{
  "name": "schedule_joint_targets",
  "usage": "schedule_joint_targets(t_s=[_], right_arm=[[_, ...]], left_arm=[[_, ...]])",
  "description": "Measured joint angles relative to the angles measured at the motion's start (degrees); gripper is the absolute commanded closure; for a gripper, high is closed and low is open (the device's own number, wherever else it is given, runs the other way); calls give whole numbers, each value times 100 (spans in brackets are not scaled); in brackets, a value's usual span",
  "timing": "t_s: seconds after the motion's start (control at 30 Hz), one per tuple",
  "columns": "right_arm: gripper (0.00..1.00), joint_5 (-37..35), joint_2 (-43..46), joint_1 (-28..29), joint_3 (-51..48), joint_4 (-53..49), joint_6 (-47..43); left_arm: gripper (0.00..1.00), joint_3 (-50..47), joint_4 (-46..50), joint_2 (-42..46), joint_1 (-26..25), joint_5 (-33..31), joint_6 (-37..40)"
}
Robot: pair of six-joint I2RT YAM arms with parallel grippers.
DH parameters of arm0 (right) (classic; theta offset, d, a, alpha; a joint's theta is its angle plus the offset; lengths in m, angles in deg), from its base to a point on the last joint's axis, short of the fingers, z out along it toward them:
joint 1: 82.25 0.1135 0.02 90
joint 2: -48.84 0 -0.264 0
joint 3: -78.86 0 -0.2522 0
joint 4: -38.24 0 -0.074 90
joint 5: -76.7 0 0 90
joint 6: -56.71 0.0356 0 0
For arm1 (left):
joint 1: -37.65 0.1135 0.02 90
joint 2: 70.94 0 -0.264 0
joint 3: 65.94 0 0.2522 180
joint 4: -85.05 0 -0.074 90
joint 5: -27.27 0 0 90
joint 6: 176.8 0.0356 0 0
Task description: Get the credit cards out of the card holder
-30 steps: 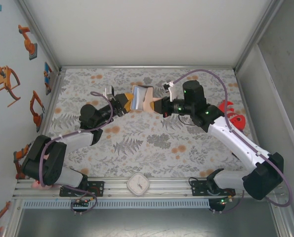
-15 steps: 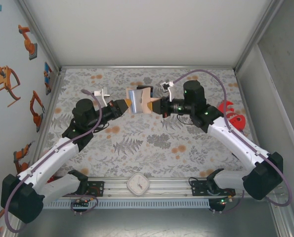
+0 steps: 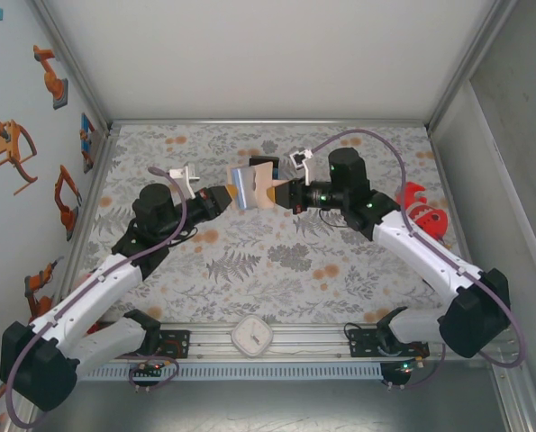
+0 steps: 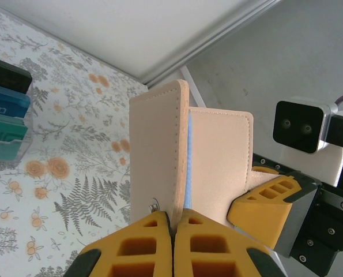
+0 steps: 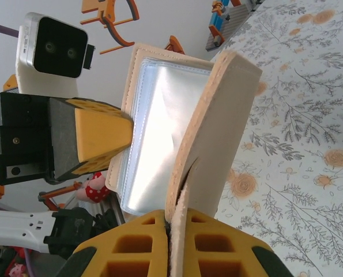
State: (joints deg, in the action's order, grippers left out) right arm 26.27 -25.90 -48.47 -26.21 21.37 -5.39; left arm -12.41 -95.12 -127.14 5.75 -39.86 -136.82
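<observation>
The clear sleeves lie against the other flap while my right gripper pinches the cover flap (image 5: pixel 220 135), so this gripper should open and go to the sleeves' free edge (image 5: pixel 125 187).
The tan card holder (image 3: pixel 257 185) hangs open in the air over the back middle of the table, stretched between both grippers. My left gripper (image 3: pixel 229 192) is shut on its left flap (image 4: pixel 157 156); the fingers (image 4: pixel 136 245) meet on the flap's edge. A thin blue card edge (image 4: pixel 187 167) shows between the two flaps. My right gripper (image 3: pixel 279 191) is shut on the other flap (image 5: pixel 214 138), its fingers (image 5: pixel 217 245) pinching the fuzzy edge. The shiny pale bluish inner face (image 5: pixel 159 133) is turned toward the right wrist camera. How many credit cards sit inside I cannot tell.
A clear holder with black, blue and teal cards (image 4: pixel 4 109) stands on the flowered table (image 3: pixel 277 261) behind the card holder. A white round clock (image 3: pixel 251 336) lies at the near rail. A red toy (image 3: pixel 421 207) sits at the right edge. Walls close in on three sides.
The left arm's elbow has swung out, and its gripper has shut on the card holder's left flap. The card holder has shifted slightly left; the right gripper keeps its hold.
</observation>
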Motion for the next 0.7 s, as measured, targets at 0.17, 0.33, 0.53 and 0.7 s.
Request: schedule_joint_targets(t_s=[0.17,0.33,0.53,0.7], right_arm=[[100,-28,-63,2,-37,96,90],[100,-68,-63,13,-37,109,114],[100,-166,-63,13,-87,109,127],[92,-190,-63,17,-111,133,173]], left_arm=[[100,-24,22,4,0,-92,162],[100,-66,-37,20,0,-101,254],[100,-146,-101,76,-2,-114,339],[100,-282,-114,308,0,-173,402]])
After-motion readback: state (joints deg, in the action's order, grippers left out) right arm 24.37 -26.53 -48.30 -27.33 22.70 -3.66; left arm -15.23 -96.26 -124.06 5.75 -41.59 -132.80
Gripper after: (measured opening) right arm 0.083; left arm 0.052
